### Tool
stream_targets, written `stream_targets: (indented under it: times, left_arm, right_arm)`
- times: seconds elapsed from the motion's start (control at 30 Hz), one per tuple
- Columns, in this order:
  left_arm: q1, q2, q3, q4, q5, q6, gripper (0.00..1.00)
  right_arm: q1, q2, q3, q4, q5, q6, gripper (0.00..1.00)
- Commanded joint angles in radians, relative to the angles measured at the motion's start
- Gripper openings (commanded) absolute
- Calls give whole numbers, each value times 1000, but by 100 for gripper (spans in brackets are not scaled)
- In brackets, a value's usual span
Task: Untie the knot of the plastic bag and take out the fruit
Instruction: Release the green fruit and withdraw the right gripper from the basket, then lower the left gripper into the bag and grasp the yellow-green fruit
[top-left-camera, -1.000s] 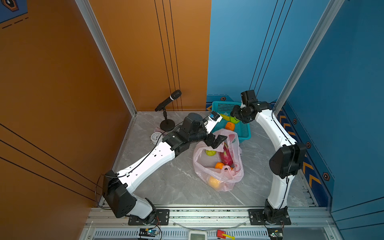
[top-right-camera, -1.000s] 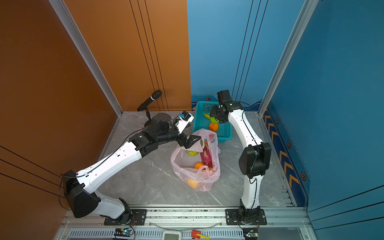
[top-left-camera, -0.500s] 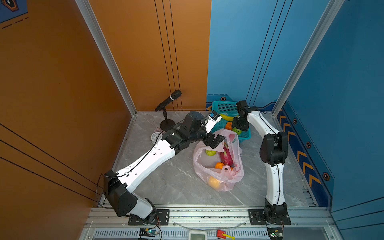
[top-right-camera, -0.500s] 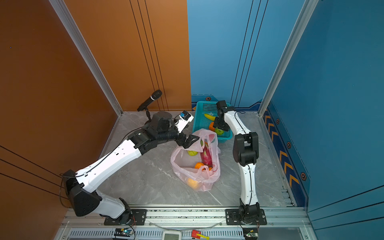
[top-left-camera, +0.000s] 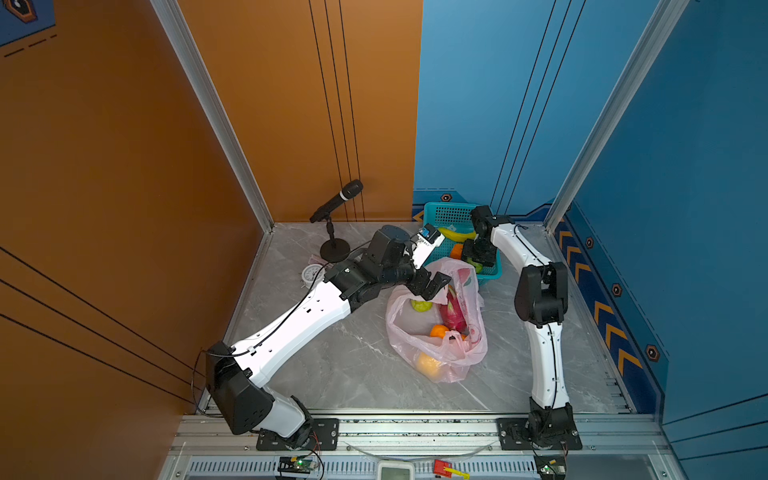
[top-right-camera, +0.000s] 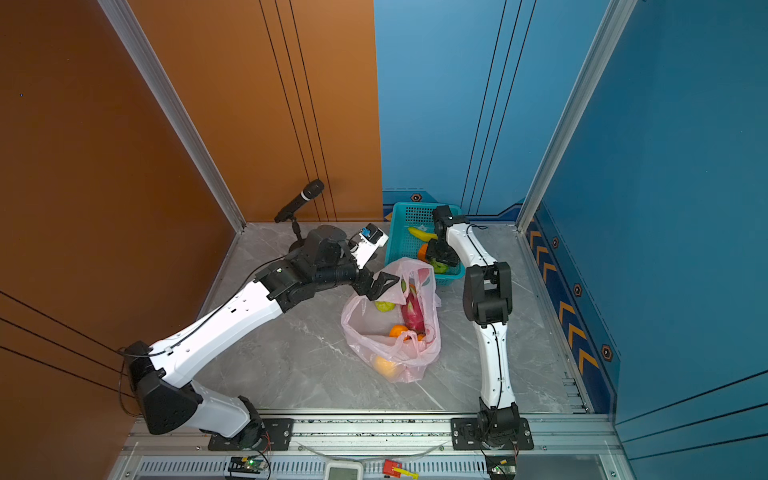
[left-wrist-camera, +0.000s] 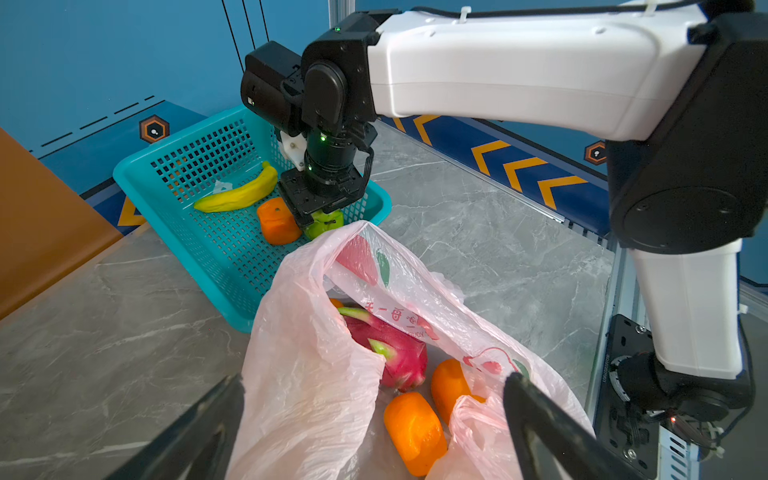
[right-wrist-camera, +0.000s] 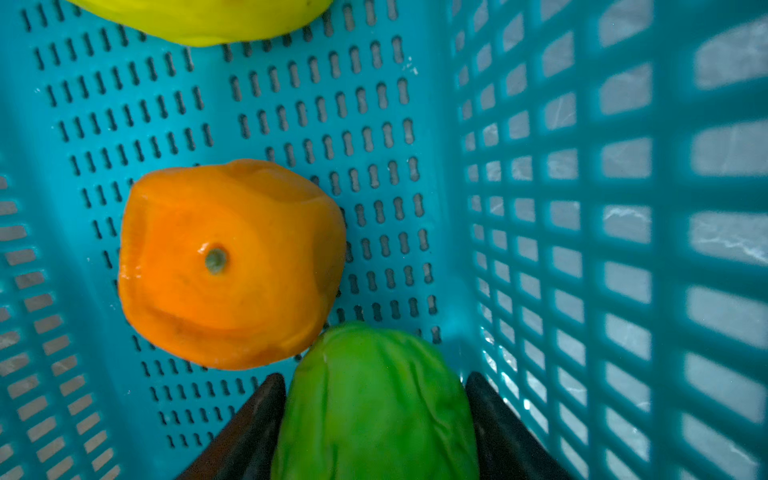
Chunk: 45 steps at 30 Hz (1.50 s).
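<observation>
The dragon fruit (top-left-camera: 453, 312) is on my right gripper's side of the bag's green fruit. Next, my left gripper takes the green fruit (top-left-camera: 421, 305) up and out for my right gripper.
The pale-pink plastic bag (top-left-camera: 415, 332) lies mid-table with its mouth wide; no knot shows on it. Inside are fruit: a magenta dragon fruit (top-left-camera: 454, 305), a green one (top-left-camera: 420, 306), two orange ones and a yellow-orange one (top-left-camera: 430, 363). My left gripper (top-left-camera: 432, 286) is open at the bag's far rim, its fingers (left-wrist-camera: 208, 415) straddling the rim over the oranges (left-wrist-camera: 413, 428). My right gripper (top-left-camera: 478, 259) is down in the teal basket (top-left-camera: 449, 212), both fingers against a green fruit (right-wrist-camera: 374, 399) resting in its near corner.
The basket also holds a yellow banana (top-left-camera: 457, 235) and an orange fruit (right-wrist-camera: 228, 266), close to the green one. A microphone on a stand (top-left-camera: 334, 203) and a small clock (top-left-camera: 311, 274) stand at the back left. The right arm's elbow (top-left-camera: 540, 291) hangs beside the bag.
My right arm has folded and come down from above the basket into it, carrying the green fruit to the near corner. The left arm and the bag have hardly moved.
</observation>
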<state>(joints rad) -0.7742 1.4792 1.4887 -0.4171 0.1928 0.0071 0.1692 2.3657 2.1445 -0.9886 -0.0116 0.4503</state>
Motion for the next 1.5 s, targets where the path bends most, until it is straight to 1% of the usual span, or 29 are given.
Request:
stream_targets:
  times: [0.0,0.13,0.27,0.33,0.43,0.47,0.57,0.7,0.73,0.83,0.93,1.03,1.13,1.2,1.27,1.37,1.47]
  left_arm:
    - [-18,-34,-16,-15,-19,-2,98]
    - [-35,-48,-36,-13,-34,1,98]
    - [-64,-70,-64,-3,-57,0,98]
    - [-84,-81,-79,-4,-84,-2,98]
    - [-110,-98,-103,1,-129,-38,98]
    - [-117,-102,-113,7,-134,-55,98]
    - [-138,-111,-142,17,-173,-131,99]
    - [-168,-105,-171,36,-221,-236,88]
    - [-175,-100,-175,39,-229,-255,82]
    - [-206,-78,-180,38,-286,-323,75]
    - [-235,-48,-182,26,-336,-396,70]
    - [-264,-20,-185,14,-389,-443,69]
    - [-298,10,-183,-15,-461,-462,68]
    - [-303,35,-173,-54,-489,-490,67]
    - [-303,64,-161,-81,-492,-498,66]
    - [-300,113,-128,-127,-479,-469,66]
    - [-283,181,-68,-215,-495,-445,66]
  right_arm:
    - [-7,-97,22,-39,-14,1,75]
    - [-14,-173,23,-57,-24,1,83]
    - [-17,-267,15,-76,-42,2,83]
    - [-16,-344,-21,-76,-65,10,83]
    - [-14,-469,-131,-51,-121,58,83]
    - [-13,-509,-186,-36,-132,81,83]
    - [0,-690,-396,46,-137,150,83]
    - [19,-938,-647,135,-130,233,83]
    - [23,-996,-696,144,-132,245,83]
    - [45,-1134,-800,129,-138,265,83]
    - [74,-1249,-867,80,-143,283,83]
    - [105,-1351,-928,50,-137,310,83]
    - [138,-1426,-967,31,-118,345,82]
    - [172,-1456,-972,10,-96,356,82]
    - [207,-1476,-971,-16,-71,362,82]
    - [251,-1504,-980,-38,-45,373,82]
    - [268,-1525,-986,-41,-26,385,82]
